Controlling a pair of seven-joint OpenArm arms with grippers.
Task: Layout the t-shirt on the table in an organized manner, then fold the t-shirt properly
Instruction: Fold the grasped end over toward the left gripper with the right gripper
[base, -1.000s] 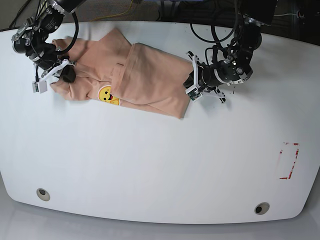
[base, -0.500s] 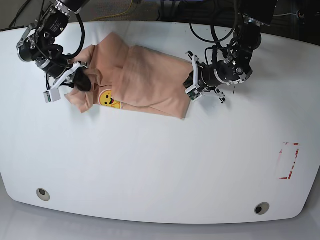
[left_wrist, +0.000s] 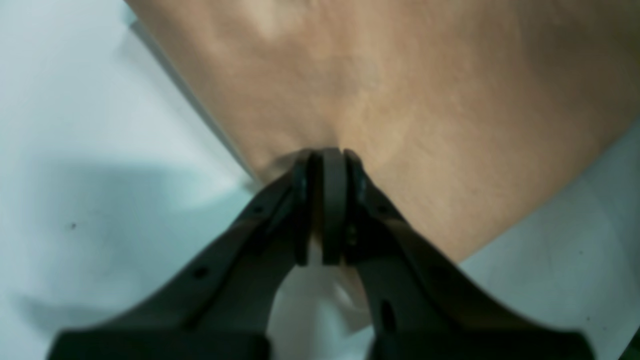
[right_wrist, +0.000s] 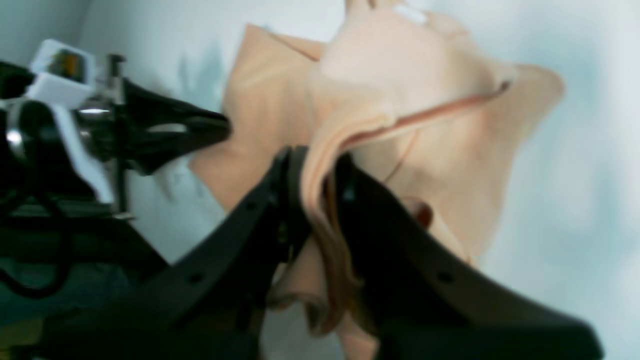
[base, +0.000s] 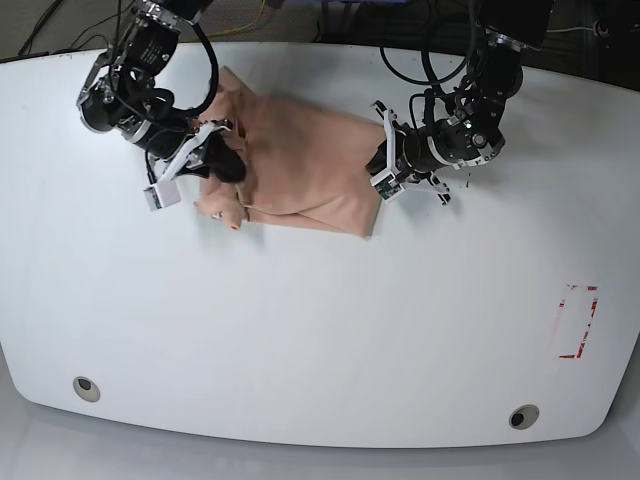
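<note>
My left gripper is holding the t-shirt's edge, and the t-shirt's middle (base: 310, 160) is flat. My right gripper should go on carrying the raised fold across until it gets close to that edge (base: 371, 208).
The peach-pink t-shirt (base: 300, 170) lies bunched on the white table (base: 320, 330) near its far edge. On the shirt's left side in the base view, my right gripper (base: 228, 165) is shut on a raised fold of cloth. The right wrist view shows that gripper (right_wrist: 320, 170) with the t-shirt (right_wrist: 425, 100) pinched between its fingers and draping beyond. My left gripper (base: 381, 172) is shut on the shirt's right edge. The left wrist view has the gripper (left_wrist: 327, 157) closed tight on the hem of the t-shirt (left_wrist: 400, 90), low over the table.
A red rectangle mark (base: 578, 322) sits at the right of the table. Two round grommet holes (base: 86, 387) (base: 522, 416) lie near the front edge. Dark cables hang behind the far edge, above both arms.
My right gripper has carried the shirt's left part to the right, over the body, and the yellow face print is now covered. The left arm has stayed where it was.
</note>
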